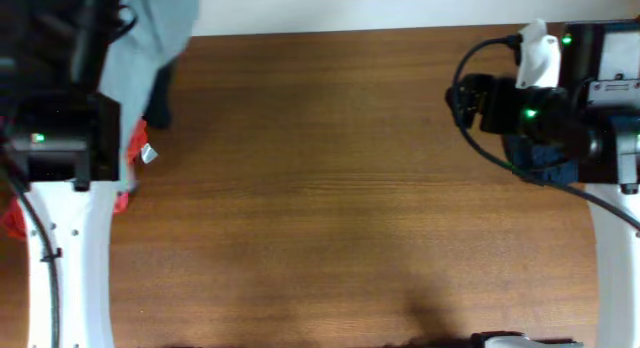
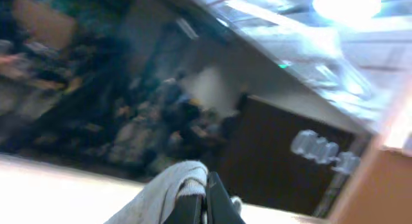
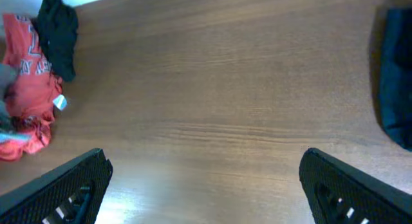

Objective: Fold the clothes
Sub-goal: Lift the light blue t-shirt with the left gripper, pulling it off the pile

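Observation:
The grey-blue T-shirt point(image 1: 150, 53) is hanging over the red pile, a long way from my right gripper, so next my left gripper puts the shirt's loose end down across the table's middle point(image 1: 300, 168).
My left gripper point(image 2: 205, 201) is shut on the pale grey-blue T-shirt point(image 2: 168, 192) and holds it up off the table; the wrist camera points away at the blurred room. In the overhead view the shirt point(image 1: 148, 43) hangs at the top left by the left arm. Red tees with white lettering point(image 3: 29, 89) and a black garment point(image 3: 58, 32) lie heaped at the table's left edge; the heap also shows in the overhead view point(image 1: 132, 153). A navy garment point(image 3: 396, 76) lies at the right, under the right arm point(image 1: 540, 153). My right gripper point(image 3: 205, 185) is open and empty above the bare wood.
The brown wooden table point(image 1: 340, 188) fills the middle. The white arm bases stand at the left point(image 1: 70, 258) and right point(image 1: 615, 258) edges. A white wall runs along the back edge.

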### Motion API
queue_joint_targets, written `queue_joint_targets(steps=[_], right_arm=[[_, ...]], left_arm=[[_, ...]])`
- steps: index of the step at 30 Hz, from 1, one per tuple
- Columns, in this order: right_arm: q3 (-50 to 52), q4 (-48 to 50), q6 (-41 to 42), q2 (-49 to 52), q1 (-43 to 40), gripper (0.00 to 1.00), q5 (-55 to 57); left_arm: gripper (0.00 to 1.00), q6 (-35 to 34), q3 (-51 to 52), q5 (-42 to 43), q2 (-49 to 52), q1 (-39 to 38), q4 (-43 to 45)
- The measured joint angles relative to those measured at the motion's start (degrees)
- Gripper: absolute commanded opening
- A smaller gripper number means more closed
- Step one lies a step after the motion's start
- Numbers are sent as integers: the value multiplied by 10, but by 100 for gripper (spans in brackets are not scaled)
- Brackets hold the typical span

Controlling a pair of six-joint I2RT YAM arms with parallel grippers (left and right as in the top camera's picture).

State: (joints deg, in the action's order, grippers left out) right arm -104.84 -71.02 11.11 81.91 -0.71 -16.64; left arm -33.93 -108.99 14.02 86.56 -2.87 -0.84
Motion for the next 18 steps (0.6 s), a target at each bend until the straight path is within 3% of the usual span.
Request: queue_joint_targets(steps=[4,12,15,18], right_arm=[[0,-7,0,0,-19,96,-11],[0,-8,-2,0,-20,97,-19],[0,-14,-8,0,-20,97,-19],[0,-29,-15,0,-20,99,-19]], left_arm=[[1,-14,0,2,0,-37,68],[1,-53,-4,-7,0,-87,107],[1,-61,-9,-8,-1,-104,83],[1,-59,-14,-10,-4,-108,-7]])
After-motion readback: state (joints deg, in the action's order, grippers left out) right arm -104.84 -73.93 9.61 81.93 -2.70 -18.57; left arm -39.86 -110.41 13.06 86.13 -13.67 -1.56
